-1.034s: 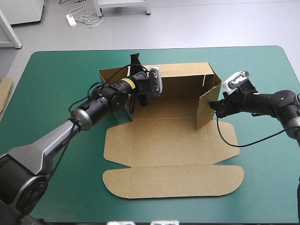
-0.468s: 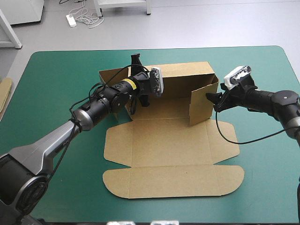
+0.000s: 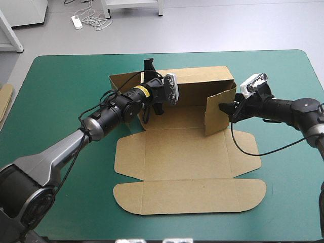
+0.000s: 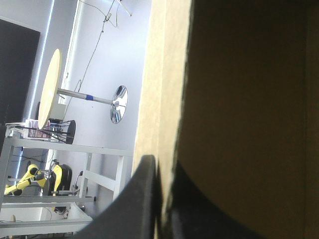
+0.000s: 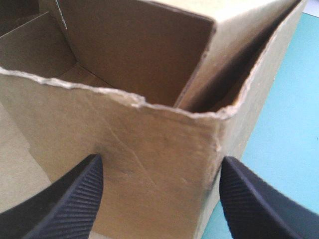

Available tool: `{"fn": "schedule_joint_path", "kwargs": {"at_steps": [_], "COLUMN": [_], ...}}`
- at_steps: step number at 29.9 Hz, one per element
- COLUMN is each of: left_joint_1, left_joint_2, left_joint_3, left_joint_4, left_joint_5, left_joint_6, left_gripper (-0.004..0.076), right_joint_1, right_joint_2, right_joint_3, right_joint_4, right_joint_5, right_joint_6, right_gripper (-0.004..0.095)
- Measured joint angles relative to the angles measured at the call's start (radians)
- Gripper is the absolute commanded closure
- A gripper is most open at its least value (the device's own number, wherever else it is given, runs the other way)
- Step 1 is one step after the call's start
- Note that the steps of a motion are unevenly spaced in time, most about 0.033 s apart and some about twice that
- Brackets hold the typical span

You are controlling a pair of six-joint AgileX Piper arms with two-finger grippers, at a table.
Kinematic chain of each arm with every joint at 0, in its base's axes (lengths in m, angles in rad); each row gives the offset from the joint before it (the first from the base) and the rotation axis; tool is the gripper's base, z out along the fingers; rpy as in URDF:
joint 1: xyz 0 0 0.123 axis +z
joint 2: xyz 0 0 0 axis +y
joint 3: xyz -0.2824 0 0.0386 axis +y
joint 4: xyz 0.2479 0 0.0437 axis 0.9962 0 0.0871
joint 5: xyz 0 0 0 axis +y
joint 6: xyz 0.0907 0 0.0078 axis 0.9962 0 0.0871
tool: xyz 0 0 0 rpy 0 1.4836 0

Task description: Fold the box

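Observation:
The spread lid (image 3: 185, 154) will come along when I pull the box's side, because the crease at the box's front (image 3: 174, 128) joins the box to the flat lid.
The brown box (image 3: 182, 152) lies on the teal-green cover with its back wall (image 3: 202, 83) raised and its lid flat toward the near edge. My left gripper (image 3: 148, 66) is at the box's rear left corner. In the left wrist view this gripper (image 4: 162, 199) is shut on an upright edge of the box (image 4: 239, 99). My right gripper (image 3: 226, 109) is open, both fingers against the outer face of the raised right side wall (image 3: 220, 114). In the right wrist view that gripper (image 5: 159, 199) has its fingers spread across the wall (image 5: 149, 139), which stands with an open gap between it and the back wall.
An edge of more brown board (image 3: 5, 101) shows at the table's left edge. The box's front flaps and lid (image 3: 190, 195) reach toward the near edge. Bare teal-green cover (image 3: 61, 96) lies left of the box and also at the far right.
The right gripper has moved left and pushed the right side wall inward and more upright. The whole box has slid slightly. The left gripper keeps its hold.

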Motion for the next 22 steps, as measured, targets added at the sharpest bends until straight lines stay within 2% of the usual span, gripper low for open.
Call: {"fn": "schedule_joint_path", "kwargs": {"at_steps": [7,16,22], "left_joint_1": [0.000,0.000,0.000], "left_joint_2": [0.017,0.019,0.022], "left_joint_3": [0.000,0.000,0.000], "left_joint_4": [0.001,-0.007,-0.007], "left_joint_5": [-0.028,-0.031,-0.034], "left_joint_6": [0.000,0.000,0.000], "left_gripper": [0.0733,0.0733,0.0733], "right_joint_1": [0.000,0.000,0.010], "right_joint_2": [0.000,0.000,0.013], "right_joint_3": [-0.004,-0.004,-0.006], "right_joint_4": [-0.003,0.000,0.059], "right_joint_5": [-0.001,-0.021,-0.027], "right_joint_6": [-0.007,-0.008,-0.015], "right_gripper": [0.0298,0.0240,0.0240]}}
